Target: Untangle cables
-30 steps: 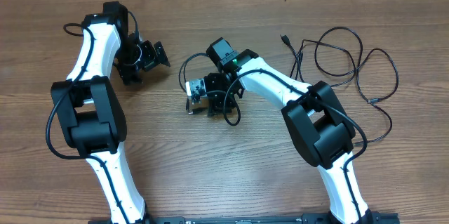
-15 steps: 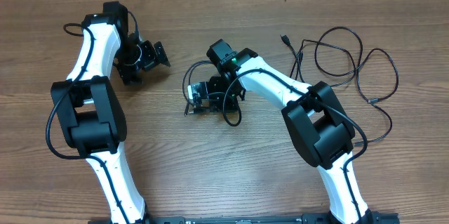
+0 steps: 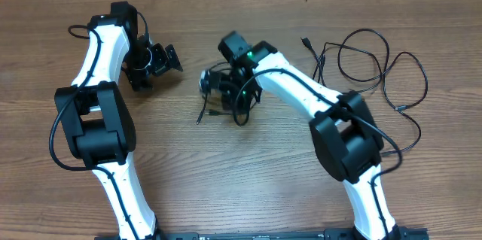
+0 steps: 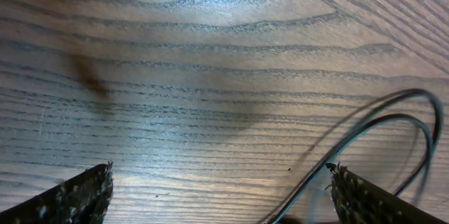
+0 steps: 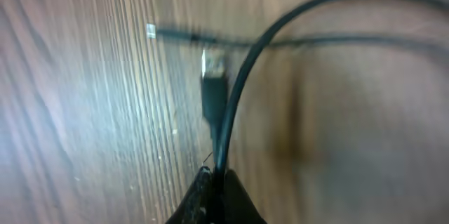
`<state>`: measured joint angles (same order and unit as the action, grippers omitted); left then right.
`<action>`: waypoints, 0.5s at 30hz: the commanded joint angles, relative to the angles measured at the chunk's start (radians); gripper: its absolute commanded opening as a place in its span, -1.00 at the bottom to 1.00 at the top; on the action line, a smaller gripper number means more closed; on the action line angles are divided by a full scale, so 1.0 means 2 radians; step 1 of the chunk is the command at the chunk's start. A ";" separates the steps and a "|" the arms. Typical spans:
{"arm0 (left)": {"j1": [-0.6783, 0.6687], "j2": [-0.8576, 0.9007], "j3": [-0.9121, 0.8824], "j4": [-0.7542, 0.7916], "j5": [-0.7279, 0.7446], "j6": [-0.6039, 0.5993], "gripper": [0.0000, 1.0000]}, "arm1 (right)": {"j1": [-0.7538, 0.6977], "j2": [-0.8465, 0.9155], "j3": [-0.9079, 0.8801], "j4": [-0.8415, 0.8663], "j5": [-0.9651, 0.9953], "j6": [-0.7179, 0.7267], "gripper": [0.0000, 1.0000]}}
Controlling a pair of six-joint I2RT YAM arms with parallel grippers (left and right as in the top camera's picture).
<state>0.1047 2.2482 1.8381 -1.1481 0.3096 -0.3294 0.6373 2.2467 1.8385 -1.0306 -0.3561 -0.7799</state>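
The thin black cable (image 3: 202, 112) in my right gripper is free of the looped cables (image 3: 382, 72). I should keep carrying it until it hangs next to them, then let go.
Near the middle of the table my right gripper (image 3: 215, 89) is shut on a thin black cable (image 3: 203, 112), whose loose end trails down to the left. In the right wrist view, the fingertips (image 5: 207, 192) pinch this cable (image 5: 242, 83), which rises and curves off to the right. A plug with a silvery tip (image 5: 211, 83) lies beside it, and another thin cord (image 5: 210, 39) crosses behind. More cables (image 3: 361, 58) lie looped at the right. My left gripper (image 3: 154, 63) is open over bare wood, far from them.
The left wrist view has its gripper (image 4: 219, 170) wide open with mostly wood between the fingers. A black cable loop (image 4: 393, 122) passes by the right finger; I cannot tell whose it is. A small plug (image 3: 305, 41) lies at the back right.
My right gripper has shut on the cable and moved up and away from the front edge, so the cable's end now trails below it. The left arm has not moved.
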 commanded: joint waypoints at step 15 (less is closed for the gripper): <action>-0.004 0.002 0.007 0.001 -0.003 0.006 0.99 | -0.066 -0.174 0.073 0.013 0.164 0.153 -0.93</action>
<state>0.1047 2.2482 1.8381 -1.1481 0.3096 -0.3294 0.5419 1.9667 1.9663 -1.0325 -0.1551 -0.5720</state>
